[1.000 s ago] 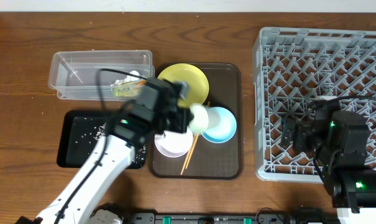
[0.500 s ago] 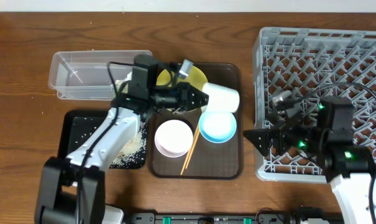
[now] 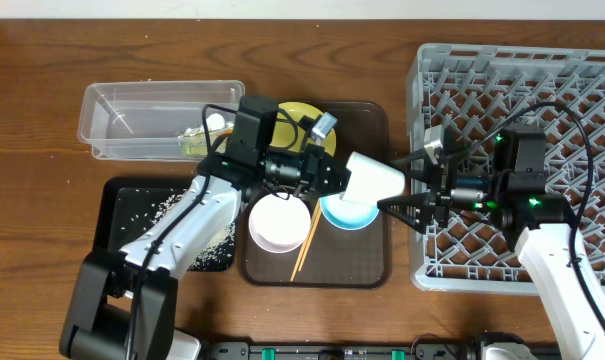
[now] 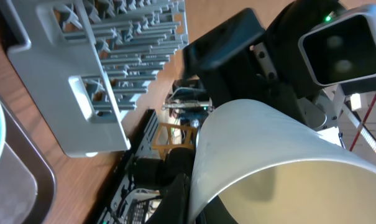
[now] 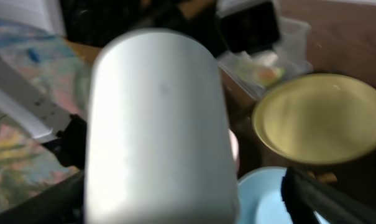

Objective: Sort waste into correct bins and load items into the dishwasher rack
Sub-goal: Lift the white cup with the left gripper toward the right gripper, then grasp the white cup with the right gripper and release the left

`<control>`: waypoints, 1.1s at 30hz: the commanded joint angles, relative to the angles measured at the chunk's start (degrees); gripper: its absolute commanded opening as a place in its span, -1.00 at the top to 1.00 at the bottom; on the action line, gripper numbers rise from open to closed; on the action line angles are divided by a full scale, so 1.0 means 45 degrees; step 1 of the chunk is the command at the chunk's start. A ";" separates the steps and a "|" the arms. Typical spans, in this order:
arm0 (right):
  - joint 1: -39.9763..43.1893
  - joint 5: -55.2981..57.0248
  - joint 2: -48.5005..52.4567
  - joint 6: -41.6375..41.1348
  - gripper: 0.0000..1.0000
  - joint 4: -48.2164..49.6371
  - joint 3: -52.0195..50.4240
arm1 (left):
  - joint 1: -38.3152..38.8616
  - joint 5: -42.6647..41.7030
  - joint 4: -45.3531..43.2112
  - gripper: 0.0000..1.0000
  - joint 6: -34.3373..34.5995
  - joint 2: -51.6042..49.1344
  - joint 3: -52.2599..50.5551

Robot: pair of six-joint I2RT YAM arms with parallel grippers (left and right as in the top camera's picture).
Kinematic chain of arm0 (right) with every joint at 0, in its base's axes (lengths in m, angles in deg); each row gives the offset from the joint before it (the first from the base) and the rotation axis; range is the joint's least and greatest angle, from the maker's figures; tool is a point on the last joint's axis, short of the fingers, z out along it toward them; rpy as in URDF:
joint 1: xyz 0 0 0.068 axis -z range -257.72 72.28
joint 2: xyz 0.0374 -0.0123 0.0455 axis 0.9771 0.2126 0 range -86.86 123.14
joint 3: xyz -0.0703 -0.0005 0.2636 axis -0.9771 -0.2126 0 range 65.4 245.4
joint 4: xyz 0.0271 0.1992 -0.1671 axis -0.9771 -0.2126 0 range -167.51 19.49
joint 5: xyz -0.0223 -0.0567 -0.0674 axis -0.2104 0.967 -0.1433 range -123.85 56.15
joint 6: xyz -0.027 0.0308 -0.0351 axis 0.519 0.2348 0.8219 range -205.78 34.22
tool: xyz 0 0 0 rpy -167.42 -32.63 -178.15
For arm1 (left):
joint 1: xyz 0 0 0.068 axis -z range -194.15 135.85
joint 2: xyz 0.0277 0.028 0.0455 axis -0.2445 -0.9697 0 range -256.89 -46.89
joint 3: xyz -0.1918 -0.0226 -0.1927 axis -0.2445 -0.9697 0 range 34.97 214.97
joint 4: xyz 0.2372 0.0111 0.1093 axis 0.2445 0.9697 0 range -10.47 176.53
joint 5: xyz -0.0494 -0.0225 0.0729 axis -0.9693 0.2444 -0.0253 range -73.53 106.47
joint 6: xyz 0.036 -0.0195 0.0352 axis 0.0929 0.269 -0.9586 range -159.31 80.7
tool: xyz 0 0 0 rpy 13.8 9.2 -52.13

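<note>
The cup's rim [image 3: 354, 178] is in my left gripper, short of the grey rack, so next my left gripper passes the cup to my right gripper by its base [image 3: 397, 183].
My left gripper [image 3: 332, 172] is shut on the rim of the white cup [image 3: 374, 178] and holds it on its side above the brown tray. In the left wrist view the cup [image 4: 268, 155] fills the frame at my left gripper [image 4: 194, 199]. My right gripper [image 3: 407, 187] is open, its fingers either side of the cup's base; the cup [image 5: 156, 124] sits between its jaws [image 5: 188, 186]. The yellow plate [image 3: 290, 112], light blue bowl [image 3: 344, 212], white bowl [image 3: 279, 222] and chopsticks [image 3: 305, 245] lie on the tray. The grey rack [image 3: 522, 80] stands at the right.
The clear tub [image 3: 132, 115] at the back left holds the wrapper [image 3: 194, 145] and the tissue [image 3: 217, 122]. The black tray [image 3: 132, 200] in front of it holds rice [image 3: 217, 250]. The brown serving tray [image 3: 367, 265] lies between the bins and the rack.
My left gripper has carried the cup to the right, over the blue bowl. My right arm has reached left out of the rack, and its open jaws now flank the cup.
</note>
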 commanded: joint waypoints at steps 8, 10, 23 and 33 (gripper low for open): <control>0.0034 -0.1287 0.0039 0.0087 -0.33 0.0078 0.0078 | 0.0083 -0.0330 -0.0063 0.88 0.0345 0.0053 0.0136; 0.0034 -0.1282 0.0039 0.0087 -0.20 0.0073 0.0078 | 0.0083 -0.0330 -0.0068 0.88 0.0350 0.0053 0.0136; 0.0039 0.1530 0.0039 -0.1273 0.13 0.0015 0.0083 | 0.0083 0.0816 -0.0291 0.28 -0.0670 0.0053 0.0136; 0.0078 0.6105 -0.0840 -0.3099 0.23 -0.1705 0.1491 | -0.0223 0.8034 0.4036 -0.17 -0.4862 0.0126 0.0136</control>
